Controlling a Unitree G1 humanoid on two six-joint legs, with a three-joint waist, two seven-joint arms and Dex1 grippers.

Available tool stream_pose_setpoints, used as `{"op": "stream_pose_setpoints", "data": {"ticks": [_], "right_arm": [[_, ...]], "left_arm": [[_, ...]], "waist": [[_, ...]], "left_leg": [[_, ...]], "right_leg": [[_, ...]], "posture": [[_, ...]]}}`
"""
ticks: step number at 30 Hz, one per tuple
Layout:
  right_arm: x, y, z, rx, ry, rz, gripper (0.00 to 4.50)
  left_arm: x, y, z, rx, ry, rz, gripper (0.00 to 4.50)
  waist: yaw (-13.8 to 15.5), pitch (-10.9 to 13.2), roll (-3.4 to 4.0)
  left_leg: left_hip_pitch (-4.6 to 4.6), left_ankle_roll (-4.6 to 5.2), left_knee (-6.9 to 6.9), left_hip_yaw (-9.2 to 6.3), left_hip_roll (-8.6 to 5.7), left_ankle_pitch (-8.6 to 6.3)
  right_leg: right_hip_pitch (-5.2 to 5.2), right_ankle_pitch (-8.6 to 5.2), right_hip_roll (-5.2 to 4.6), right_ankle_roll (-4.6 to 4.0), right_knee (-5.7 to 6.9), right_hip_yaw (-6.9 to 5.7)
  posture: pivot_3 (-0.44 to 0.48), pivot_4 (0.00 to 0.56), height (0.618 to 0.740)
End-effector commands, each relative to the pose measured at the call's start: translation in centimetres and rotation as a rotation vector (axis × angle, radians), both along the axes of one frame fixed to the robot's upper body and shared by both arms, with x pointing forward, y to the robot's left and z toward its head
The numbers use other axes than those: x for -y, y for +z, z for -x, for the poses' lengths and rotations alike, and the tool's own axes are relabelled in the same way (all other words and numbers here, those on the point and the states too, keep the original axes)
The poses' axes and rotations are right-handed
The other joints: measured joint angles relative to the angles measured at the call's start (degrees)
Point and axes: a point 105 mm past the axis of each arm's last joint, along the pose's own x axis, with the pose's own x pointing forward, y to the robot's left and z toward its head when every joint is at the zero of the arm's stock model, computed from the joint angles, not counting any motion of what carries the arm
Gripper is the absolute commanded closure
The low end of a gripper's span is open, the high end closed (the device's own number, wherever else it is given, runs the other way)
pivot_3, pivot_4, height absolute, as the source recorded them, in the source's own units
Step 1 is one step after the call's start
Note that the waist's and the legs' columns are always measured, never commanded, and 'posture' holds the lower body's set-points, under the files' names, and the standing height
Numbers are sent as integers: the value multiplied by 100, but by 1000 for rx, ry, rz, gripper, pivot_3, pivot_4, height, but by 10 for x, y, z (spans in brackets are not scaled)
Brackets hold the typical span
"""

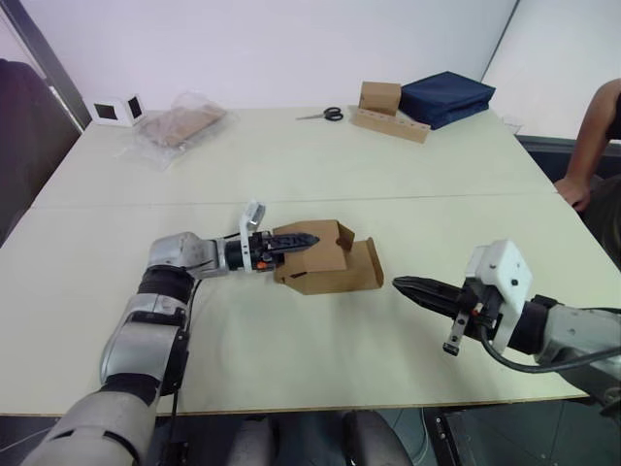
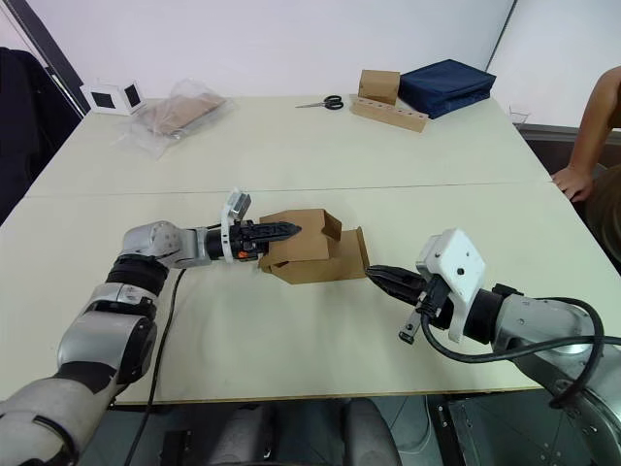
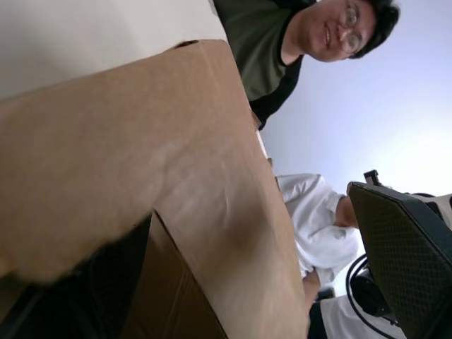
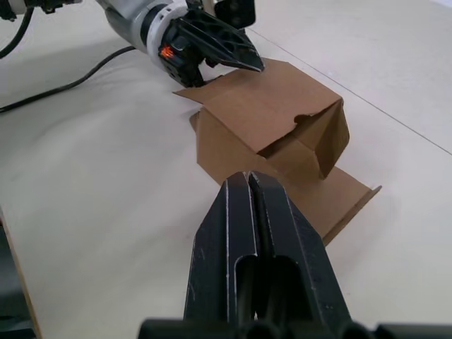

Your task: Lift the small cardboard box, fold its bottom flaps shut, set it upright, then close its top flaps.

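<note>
My gripper will bring the flat flap (image 1: 368,272) up with the box when it lifts the box, because the flap runs on from the box's lower side (image 1: 316,283).
The small cardboard box (image 1: 335,272) lies on its side near the middle of the table (image 1: 291,175), its flaps spread open; one flap lies flat on the table toward my right arm. My left gripper (image 1: 309,240) reaches in from the left at the box's top edge. It stands open, and in the left wrist view a brown box wall (image 3: 141,155) runs between its fingers (image 3: 399,254). My right gripper (image 1: 398,283) is shut and empty. It hovers low just right of the box, pointing at the flat flap (image 4: 339,201) without touching it.
At the table's far side lie a brown box with a hole-punched strip (image 1: 388,112), a dark blue bag (image 1: 446,97), scissors (image 1: 325,115), a clear plastic bag (image 1: 179,124) and a white cube (image 1: 116,109). A person's arm (image 1: 587,155) rests at the right edge.
</note>
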Motion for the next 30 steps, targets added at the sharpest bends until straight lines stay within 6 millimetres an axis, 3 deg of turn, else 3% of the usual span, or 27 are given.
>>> {"op": "stream_pose_setpoints", "data": {"ticks": [1,8,11,20,25,30], "right_arm": [[-5,10,6,57,12,1,4500],[-6,9,7,55,4,-4,4500],[-7,8,7,55,3,-5,4500],[-9,8,5,55,5,-8,4500],[-9,9,3,63,10,-8,4500],[-1,39,-17,169,-41,-112,4500]], "left_arm": [[1,14,-4,42,-7,39,61],[6,17,-4,46,-25,55,61],[9,18,-4,48,-30,62,734],[6,20,-1,50,-42,67,4437],[1,25,5,73,-51,76,4474],[-7,70,26,397,-60,126,4474]], "waist": [[1,0,0],[14,0,0],[11,0,0],[2,0,-1],[3,0,0],[-18,2,-3]], "left_leg": [[0,0,0,0,0,0],[-1,0,0,-1,0,0],[-1,0,0,-1,0,0],[-1,0,0,-2,0,0],[-1,0,0,-2,0,0],[-2,-2,0,0,6,1]], "right_leg": [[0,0,0,0,0,0],[0,0,-1,0,0,0],[0,0,-1,0,0,0],[0,0,0,0,0,0],[0,0,0,0,1,0],[-6,0,0,0,4,4]], "posture": [[0,150,740],[0,150,740],[0,150,740],[0,150,740],[0,150,740],[0,150,740]]}}
